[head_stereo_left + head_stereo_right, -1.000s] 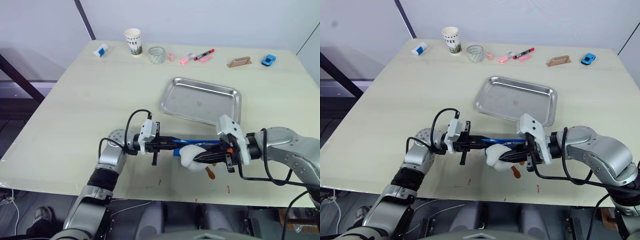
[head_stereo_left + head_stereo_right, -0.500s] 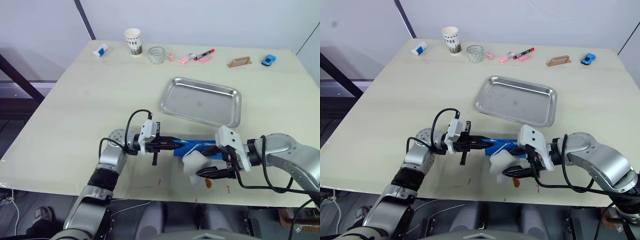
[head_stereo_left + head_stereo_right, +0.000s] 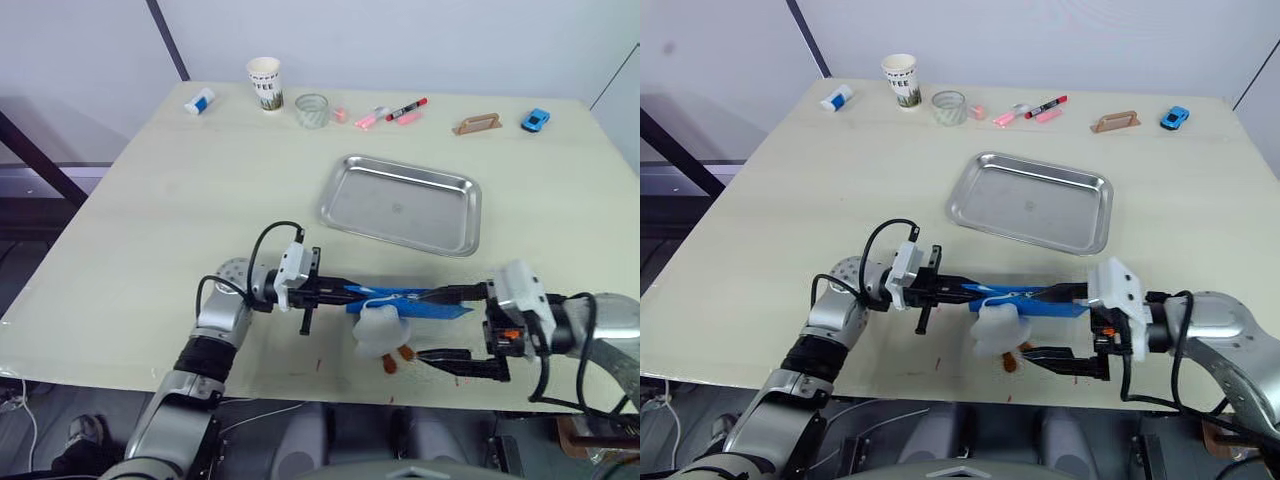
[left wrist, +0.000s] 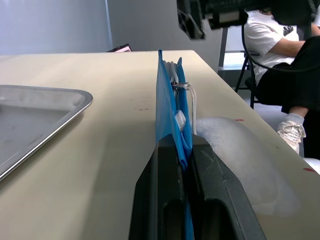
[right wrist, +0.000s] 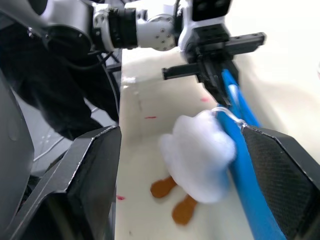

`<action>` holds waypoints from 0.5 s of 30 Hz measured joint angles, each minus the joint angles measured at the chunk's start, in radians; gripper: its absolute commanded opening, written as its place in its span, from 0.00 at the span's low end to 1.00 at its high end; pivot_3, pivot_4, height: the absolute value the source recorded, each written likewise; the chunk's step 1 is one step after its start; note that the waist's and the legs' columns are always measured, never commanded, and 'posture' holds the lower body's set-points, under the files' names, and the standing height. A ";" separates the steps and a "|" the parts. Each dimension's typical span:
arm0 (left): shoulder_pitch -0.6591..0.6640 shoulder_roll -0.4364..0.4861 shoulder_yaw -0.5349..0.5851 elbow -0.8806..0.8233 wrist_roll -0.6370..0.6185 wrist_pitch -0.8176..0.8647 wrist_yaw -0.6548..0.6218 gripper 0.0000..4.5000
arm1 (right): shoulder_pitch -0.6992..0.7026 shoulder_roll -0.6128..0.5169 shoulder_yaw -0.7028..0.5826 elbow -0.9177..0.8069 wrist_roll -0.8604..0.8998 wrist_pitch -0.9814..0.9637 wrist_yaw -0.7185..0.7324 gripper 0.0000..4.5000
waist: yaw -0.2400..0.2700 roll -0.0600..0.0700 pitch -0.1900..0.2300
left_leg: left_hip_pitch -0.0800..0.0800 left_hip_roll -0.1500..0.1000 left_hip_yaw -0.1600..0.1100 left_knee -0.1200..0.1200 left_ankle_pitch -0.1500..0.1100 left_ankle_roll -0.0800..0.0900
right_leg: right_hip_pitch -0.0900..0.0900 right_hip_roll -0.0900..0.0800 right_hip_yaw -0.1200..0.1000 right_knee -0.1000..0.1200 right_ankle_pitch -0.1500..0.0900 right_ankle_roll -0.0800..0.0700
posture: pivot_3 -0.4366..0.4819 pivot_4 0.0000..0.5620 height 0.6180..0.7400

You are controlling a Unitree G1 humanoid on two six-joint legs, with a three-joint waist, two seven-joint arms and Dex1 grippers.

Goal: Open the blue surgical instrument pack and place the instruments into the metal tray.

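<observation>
My gripper will open the blue pack, which has a zipper along its top, and the pack should fold out flat like a book with instruments in both halves.
The blue zippered pouch stands on edge near the table's front edge. My left gripper is shut on its left end, and in the left wrist view the fingers pinch the blue fabric. A white fluffy charm with orange feet hangs from the zipper cord and rests on the table. My right gripper is open just right of the charm, one finger along the pouch's top, the other near the table edge, holding nothing. The metal tray lies behind. The pouch's contents are hidden.
Along the far edge stand a paper cup, a glass, pink and red markers, a wooden handle, a blue toy car and a white-blue item. A seated person is off to the side.
My right gripper has opened, let go of the white charm, and drawn back to the right. The charm has dropped onto the table. The left gripper keeps its hold.
</observation>
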 measured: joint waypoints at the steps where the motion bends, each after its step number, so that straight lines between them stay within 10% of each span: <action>1: 0.000 0.002 0.002 0.001 -0.001 0.000 0.000 0.00 | 0.046 -0.003 -0.056 0.002 -0.001 -0.018 0.006 0.97 | -0.001 0.000 0.000 | 0.000 0.000 0.000 0.000 0.000 0.000 | 0.000 0.000 0.000 0.000 0.000 0.000 | 0.48 0.27 1.00; 15: -0.011 0.004 0.002 0.001 0.000 0.026 0.009 0.00 | 0.119 0.085 -0.172 0.194 -0.116 -0.233 0.030 0.97 | -0.003 0.001 0.000 | 0.002 0.000 0.003 0.000 0.000 0.000 | 0.000 0.002 0.004 0.000 0.000 0.000 | 0.48 0.27 1.00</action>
